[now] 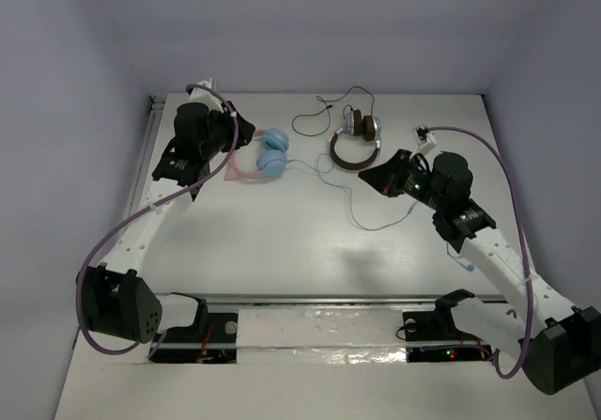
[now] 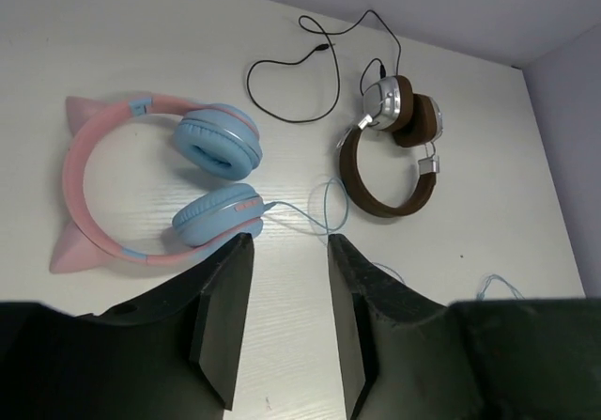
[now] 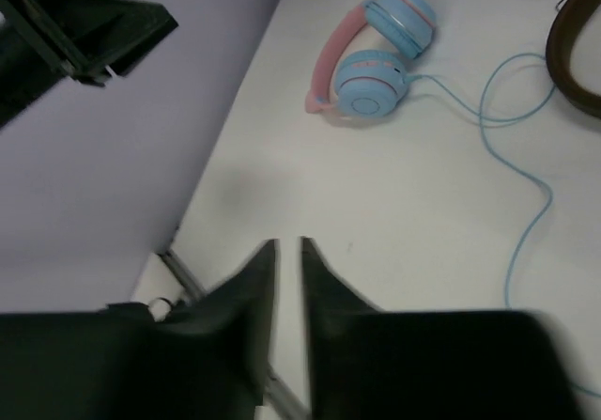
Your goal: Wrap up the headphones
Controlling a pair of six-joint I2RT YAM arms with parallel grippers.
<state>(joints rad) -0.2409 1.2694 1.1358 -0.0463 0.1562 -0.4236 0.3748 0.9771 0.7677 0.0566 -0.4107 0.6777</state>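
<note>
The light blue ear cups [image 1: 273,163] are lying flat, so my left gripper should first raise the pink headband [image 2: 71,180] to make room underneath. My right gripper should then take the light blue cable.
The headphones [image 1: 268,155] lie flat at the back left of the table, with light blue ear cups and a pink headband with cat ears. They also show in the left wrist view [image 2: 217,143] and the right wrist view [image 3: 376,63]. Their thin light blue cable [image 1: 376,215] trails loosely to the right across the table, also seen in the wrist views [image 2: 315,215] [image 3: 526,213]. My left gripper [image 1: 241,134] [image 2: 291,239] is open and empty, just left of the headphones and above them. My right gripper [image 1: 371,178] [image 3: 288,241] hovers over the cable, its jaws almost together and empty.
Brown headphones [image 1: 357,143] [image 2: 394,157] with a dark cable [image 1: 319,110] lie at the back centre, right of the blue pair. A metal rail [image 1: 150,147] runs along the table's left edge. Purple walls enclose the table.
</note>
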